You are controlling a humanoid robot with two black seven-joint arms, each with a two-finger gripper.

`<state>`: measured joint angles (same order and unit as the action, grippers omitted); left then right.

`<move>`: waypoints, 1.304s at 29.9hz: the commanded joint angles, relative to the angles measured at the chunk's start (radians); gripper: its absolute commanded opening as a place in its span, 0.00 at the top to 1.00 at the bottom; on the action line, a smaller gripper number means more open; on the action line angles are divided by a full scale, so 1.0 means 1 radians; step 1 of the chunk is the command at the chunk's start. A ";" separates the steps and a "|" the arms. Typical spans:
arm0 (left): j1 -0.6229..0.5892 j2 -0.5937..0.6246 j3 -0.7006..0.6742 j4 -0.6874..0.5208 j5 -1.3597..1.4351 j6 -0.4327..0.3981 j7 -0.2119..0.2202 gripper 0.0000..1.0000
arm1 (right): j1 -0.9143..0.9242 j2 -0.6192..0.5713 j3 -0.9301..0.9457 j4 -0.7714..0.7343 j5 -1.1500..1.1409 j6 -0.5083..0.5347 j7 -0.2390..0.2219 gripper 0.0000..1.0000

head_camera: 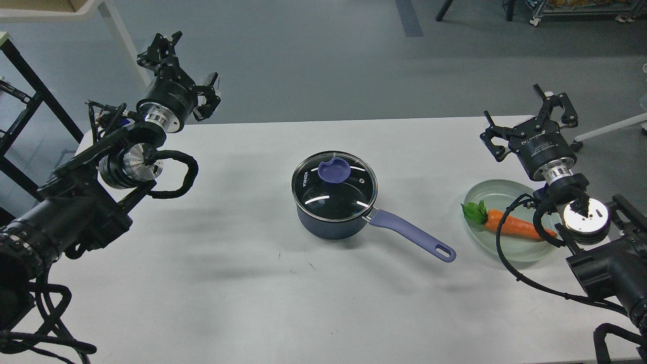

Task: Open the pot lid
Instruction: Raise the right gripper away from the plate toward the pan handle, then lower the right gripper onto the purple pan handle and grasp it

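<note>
The clear glass lid [333, 197] shows only darkness through it, so I should expect to find the dark navy pot [331, 225] empty when I raise the lid.
The dark navy pot [331, 225] stands in the middle of the white table, its lavender-blue handle [412, 235] pointing toward the front right. The clear glass lid [334, 188] with a steel rim lies flat on the pot, and its lavender knob [333, 170] sits toward the far side. My left gripper [164, 44] hangs open above the table's far left corner, far from the pot. Over the table's right end, my right gripper [552, 98] is also open and holds nothing.
A pale green glass dish [505, 253] holding a carrot [513, 225] sits at the right, just under my right arm. A black rack [22, 91] stands beyond the table's left edge. Grey floor lies behind the table's far edge.
</note>
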<state>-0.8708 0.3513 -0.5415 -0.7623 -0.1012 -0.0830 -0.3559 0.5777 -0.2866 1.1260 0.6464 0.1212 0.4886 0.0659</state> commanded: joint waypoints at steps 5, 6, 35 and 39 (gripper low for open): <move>0.001 -0.005 -0.001 0.000 0.000 -0.004 -0.001 0.01 | -0.001 -0.002 0.000 0.006 -0.002 0.000 -0.001 0.00; 0.001 -0.003 -0.001 0.000 0.000 -0.004 -0.001 0.01 | -0.002 -0.002 0.000 0.007 -0.002 0.000 -0.003 0.00; 0.098 0.072 0.009 -0.005 0.002 -0.020 0.006 0.01 | 0.431 -0.473 -0.653 0.380 -0.214 -0.030 -0.003 0.00; 0.131 0.094 0.012 -0.014 0.002 -0.023 0.005 0.01 | 0.563 -0.503 -0.796 0.485 -0.392 -0.036 -0.005 0.00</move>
<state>-0.7604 0.4319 -0.5319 -0.7711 -0.0999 -0.1028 -0.3506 1.0497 -0.7685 0.4300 1.0592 -0.1475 0.4581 0.0627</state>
